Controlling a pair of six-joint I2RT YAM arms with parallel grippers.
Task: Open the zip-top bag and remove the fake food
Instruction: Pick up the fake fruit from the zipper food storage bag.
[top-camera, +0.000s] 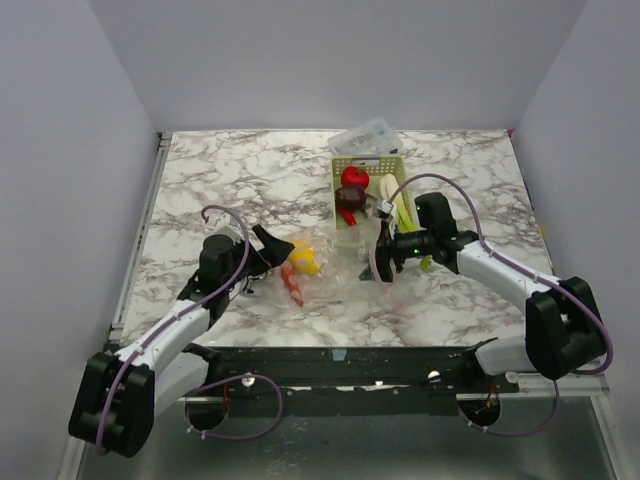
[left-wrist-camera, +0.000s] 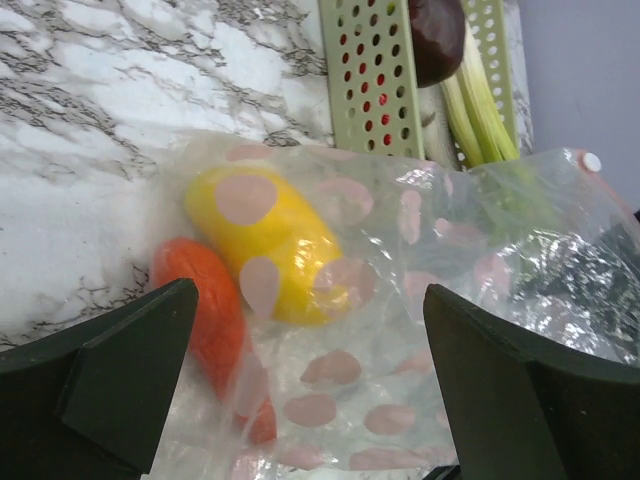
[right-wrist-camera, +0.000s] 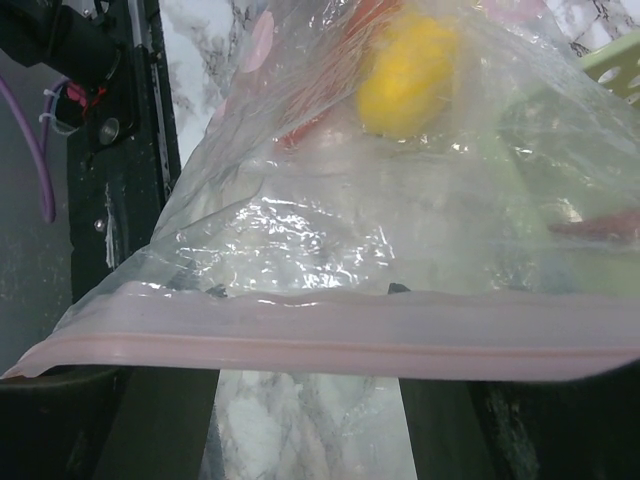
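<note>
Next, I push my right gripper deeper and grip the yellow fruit before backing out, because the gripper's fingers are just inside the bag's zip strip, short of the yellow fruit.
The clear zip-top bag lies crumpled on the marble between my two grippers. A yellow lemon and an orange carrot are inside it at its left end. My left gripper is open, its fingers either side of that end; in the left wrist view the gripper straddles the bag just short of the lemon and carrot. My right gripper is at the bag's right end. Its fingers stand apart and the pinkish zip strip lies across them, lifted off the table.
The pale green slotted basket stands behind the bag, holding a red round fruit, a dark beet and a pale green leek. A clear rigid box sits behind the basket. The table's front edge is close below the bag.
</note>
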